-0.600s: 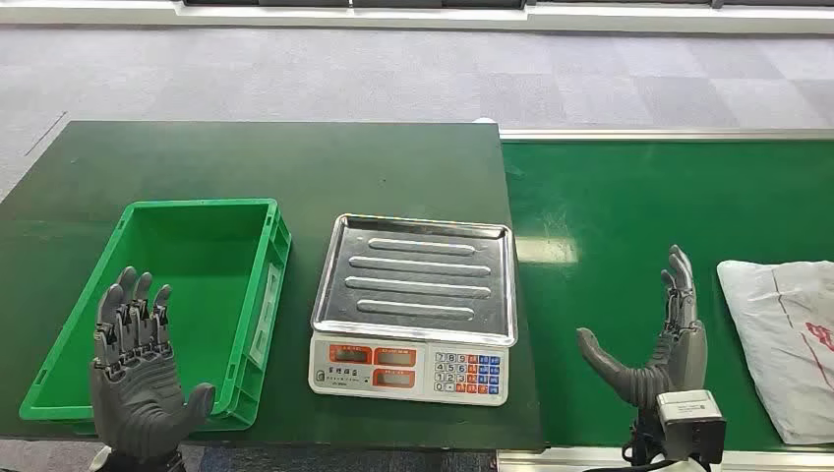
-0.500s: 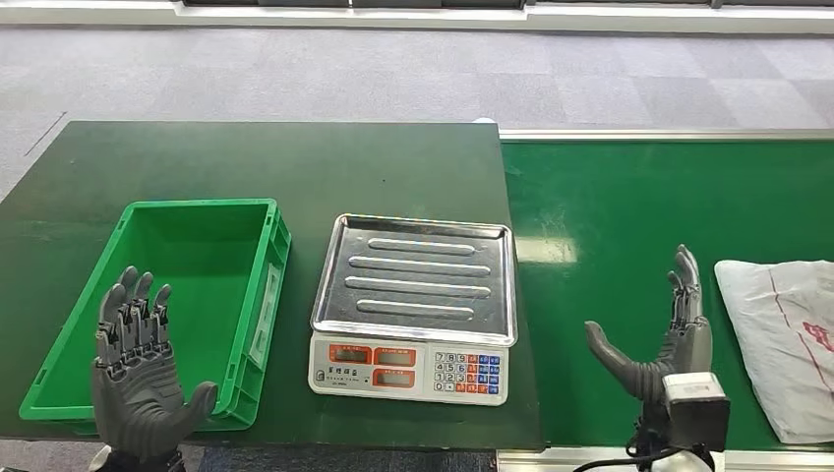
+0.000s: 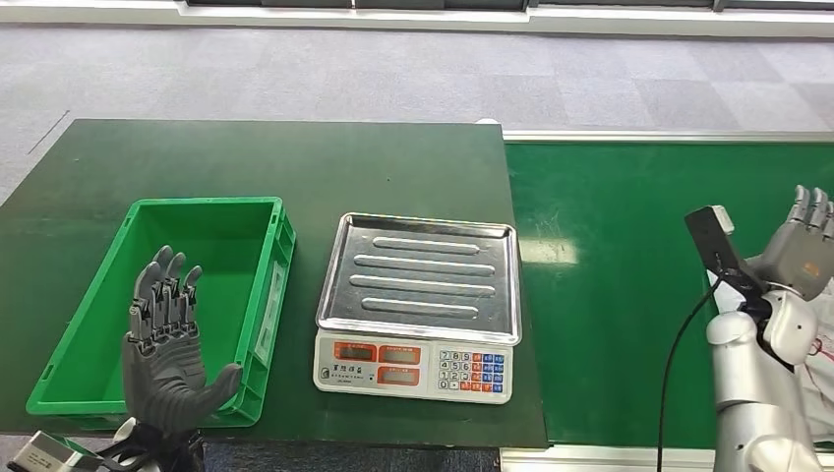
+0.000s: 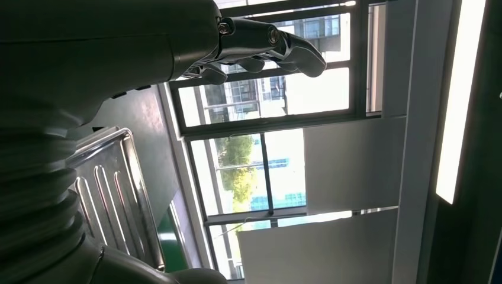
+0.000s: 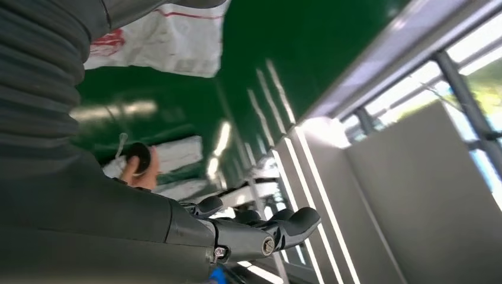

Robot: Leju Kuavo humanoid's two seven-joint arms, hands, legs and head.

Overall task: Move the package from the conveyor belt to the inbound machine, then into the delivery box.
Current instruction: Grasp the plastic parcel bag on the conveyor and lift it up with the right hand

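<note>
My right arm is next to wrinkles that show, so the white package will bunch up into folds in my left gripper and its ends will spread out when I lift.
The white package with red print lies on the green conveyor belt at the far right, mostly hidden behind my right arm. The right wrist view shows the package lying flat on the belt. My right hand is raised above it, fingers extended and holding nothing. The inbound machine, a scale with a steel tray, stands mid-table. The green delivery box sits at the left with nothing in it. My left hand hovers open over the box's near edge.
The scale's keypad and displays face me. The dark green table extends behind box and scale. A metal rail borders the belt's far side. A person's hand holding a dark round object appears in the right wrist view.
My right arm has lifted and swung right, bringing the hand over the package. The left hand has risen slightly over the box's near edge.
</note>
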